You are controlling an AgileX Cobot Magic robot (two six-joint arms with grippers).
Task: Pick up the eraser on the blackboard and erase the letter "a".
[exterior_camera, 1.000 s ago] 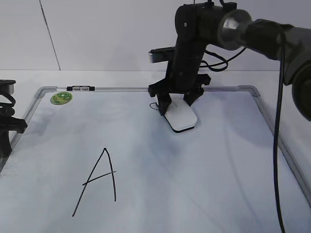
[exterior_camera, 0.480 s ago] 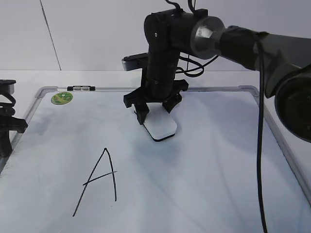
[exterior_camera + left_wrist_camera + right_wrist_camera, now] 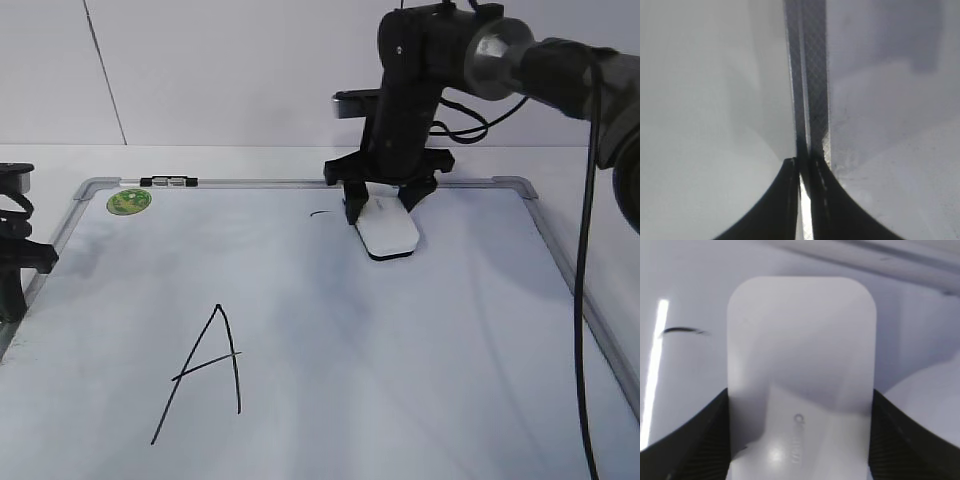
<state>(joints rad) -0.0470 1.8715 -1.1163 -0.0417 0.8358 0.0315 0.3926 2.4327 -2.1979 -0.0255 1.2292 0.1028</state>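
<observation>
A short black stroke [image 3: 320,212] of the letter "a" is still there beside the white eraser, so the robot's right gripper should wipe the eraser back over it toward the green sticker [image 3: 129,201].
My right gripper [image 3: 380,207] is shut on the white eraser [image 3: 389,236], which rests flat on the whiteboard [image 3: 420,340] near its far edge; the eraser fills the right wrist view [image 3: 801,365] between both fingers. Of the letter "a" only a short black stroke [image 3: 319,212] shows, just left of the eraser, and it also shows in the right wrist view [image 3: 682,331]. My left gripper [image 3: 802,165] is shut and empty over the board's left frame [image 3: 807,90], at the left edge of the exterior view [image 3: 12,265].
A large black capital "A" [image 3: 205,372] is drawn at the board's front left. A round green sticker [image 3: 128,201] sits in the far left corner, with a thin marker [image 3: 168,182] on the top frame beside it. The right arm's cable [image 3: 580,300] hangs at the right.
My right gripper swept the eraser left across the small "a", then back to the right. Most of the letter is gone; a short stroke is left. The left arm has not moved.
</observation>
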